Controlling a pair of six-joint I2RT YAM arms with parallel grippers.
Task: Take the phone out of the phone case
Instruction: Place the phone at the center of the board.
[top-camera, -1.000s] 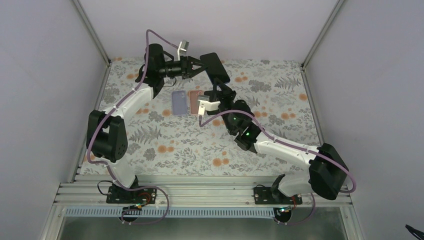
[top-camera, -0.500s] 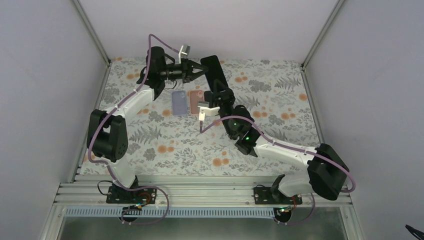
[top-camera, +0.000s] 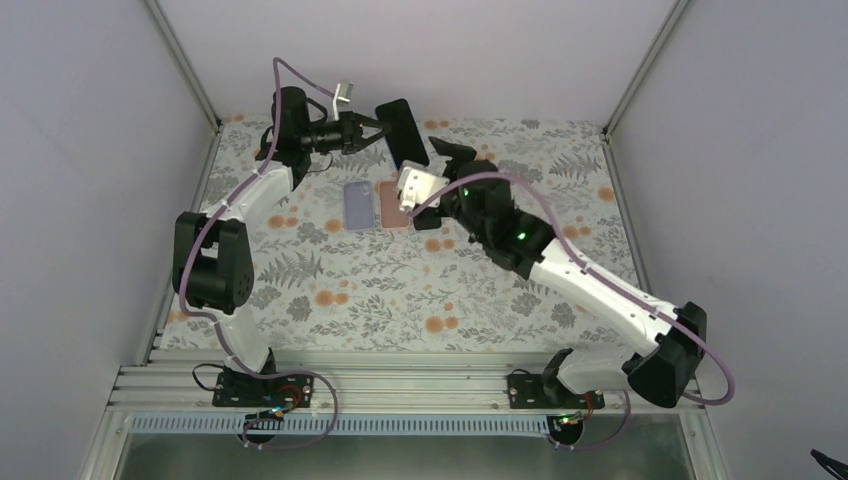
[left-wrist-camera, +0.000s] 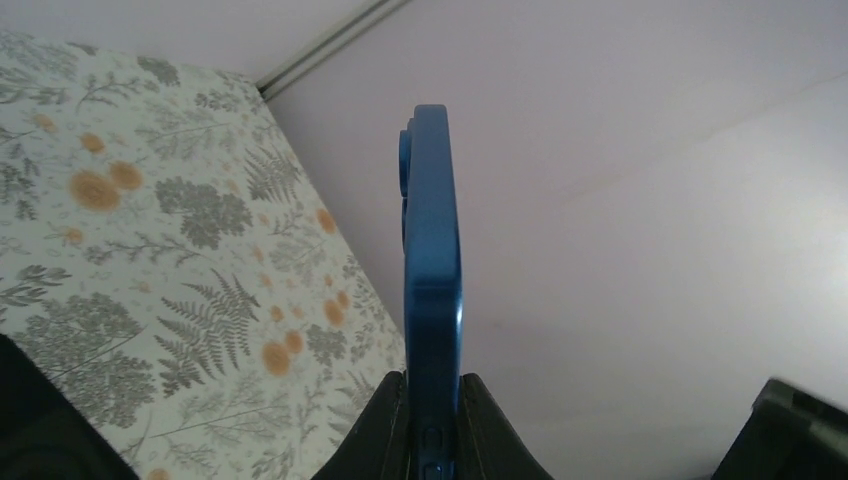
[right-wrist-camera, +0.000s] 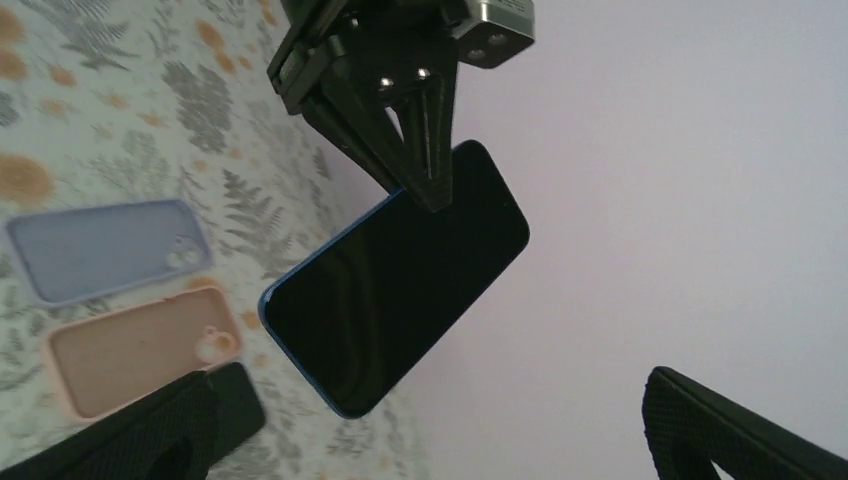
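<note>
My right gripper should grip the phone's free edge (top-camera: 417, 130) and lay it past the black flat piece, since my left gripper holds the phone above both cases (top-camera: 376, 205).
The phone (top-camera: 402, 131) has a black screen (right-wrist-camera: 400, 290) and a blue edge (left-wrist-camera: 432, 250). It hangs in the air at the back of the table, and my left gripper (top-camera: 384, 128) is shut on one end of it. In the left wrist view my left gripper (left-wrist-camera: 432, 385) pinches the blue edge on both sides. My right gripper (top-camera: 447, 158) is open just right of the phone and touches nothing. In its own view my right gripper (right-wrist-camera: 430, 430) stands wide apart below the phone. A second phone, black, lies half hidden behind one finger.
A lavender case (top-camera: 358, 205) and a pink case (top-camera: 392, 203) lie side by side on the floral cloth (top-camera: 330, 290) below the phone, hollow side up. The back wall (top-camera: 450, 60) is close behind both grippers.
My right gripper has opened and let go of the phone's end. My left gripper has closed fully on the phone and carried it left and back.
</note>
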